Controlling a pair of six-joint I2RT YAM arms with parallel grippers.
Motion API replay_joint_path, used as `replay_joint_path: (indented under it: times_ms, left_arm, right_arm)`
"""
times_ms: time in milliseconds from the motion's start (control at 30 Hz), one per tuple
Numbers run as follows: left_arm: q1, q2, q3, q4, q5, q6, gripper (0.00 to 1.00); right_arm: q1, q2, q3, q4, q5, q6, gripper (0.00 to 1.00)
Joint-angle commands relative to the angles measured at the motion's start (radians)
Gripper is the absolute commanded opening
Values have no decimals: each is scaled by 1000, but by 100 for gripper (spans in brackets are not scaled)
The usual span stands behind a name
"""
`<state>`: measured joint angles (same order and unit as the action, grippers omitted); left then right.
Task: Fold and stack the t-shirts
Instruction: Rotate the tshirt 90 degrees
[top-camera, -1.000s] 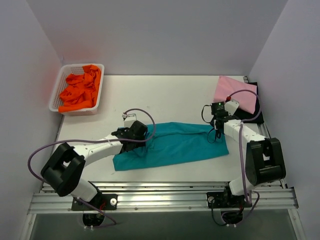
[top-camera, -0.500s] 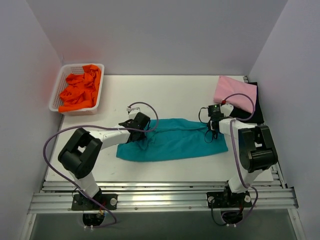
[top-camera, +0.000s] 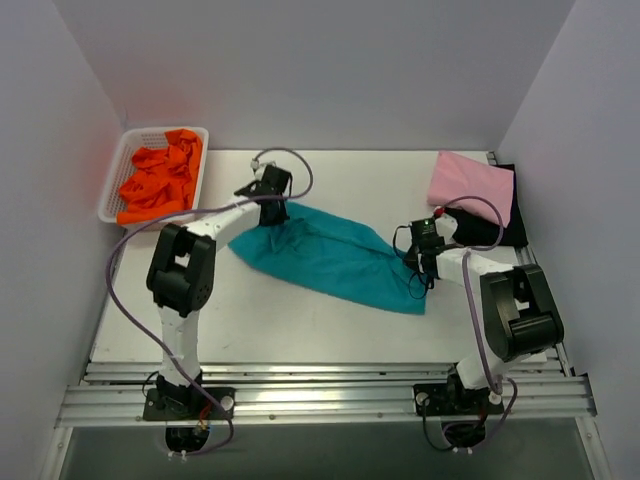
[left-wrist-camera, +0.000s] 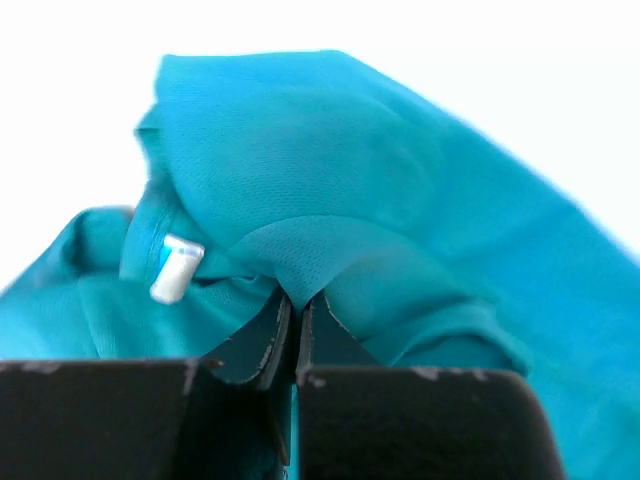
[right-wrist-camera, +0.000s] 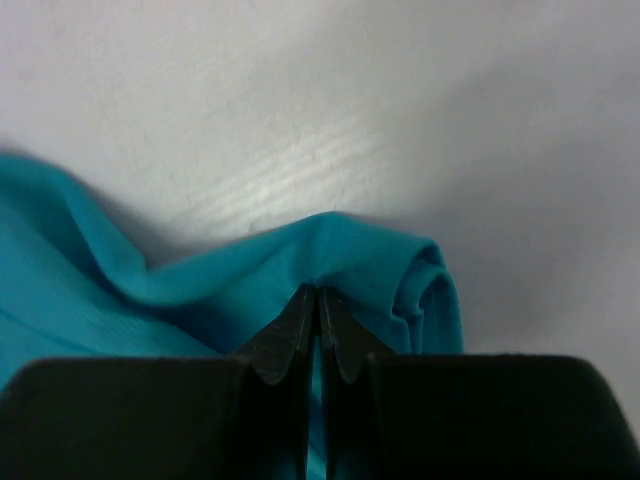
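The teal t-shirt is lying at a slant with its cloth bunched (left-wrist-camera: 285, 180) next to the white tag, so the robot needs to straighten the t-shirt, then open its left gripper and spread the bunched cloth (left-wrist-camera: 345, 240).
The teal t-shirt (top-camera: 330, 255) lies stretched slantwise across the table, from upper left to lower right. My left gripper (top-camera: 277, 203) is shut on its upper left end; in the left wrist view the pinched teal cloth (left-wrist-camera: 330, 200) bunches over the left gripper (left-wrist-camera: 297, 298), with a white tag (left-wrist-camera: 176, 268) beside it. Over at the lower right end, my right gripper (top-camera: 424, 268) is shut on a fold of the teal t-shirt (right-wrist-camera: 330, 250), seen just above the right gripper (right-wrist-camera: 318, 292). A folded pink t-shirt (top-camera: 468, 185) rests on a black one (top-camera: 503, 228) at the back right. Orange t-shirts (top-camera: 160, 180) fill the basket.
The white mesh basket (top-camera: 115, 180) stands at the back left corner of the table (top-camera: 300, 320). Grey walls close in the back and both sides. The arms' bases sit on a metal rail (top-camera: 320, 400) at the near edge.
Both grippers closed on the teal t-shirt. The left gripper carried its end toward the back left; the right end slid slightly nearer, so the shirt now lies slantwise instead of level.
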<state>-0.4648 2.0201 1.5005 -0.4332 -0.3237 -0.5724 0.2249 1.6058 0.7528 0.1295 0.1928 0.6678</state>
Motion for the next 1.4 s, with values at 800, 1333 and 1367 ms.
replay_joint_path:
  times_ms: [800, 1333, 1367]
  left_arm:
    - [176, 502, 1049, -10, 574, 220, 94]
    - [238, 367, 865, -4, 564, 238, 94]
    - [238, 388, 898, -9, 578, 241, 95]
  right_arm:
    - [938, -168, 151, -502, 565, 587, 100]
    - [809, -122, 416, -489, 732, 329, 100]
    - [797, -129, 415, -484, 732, 319, 100]
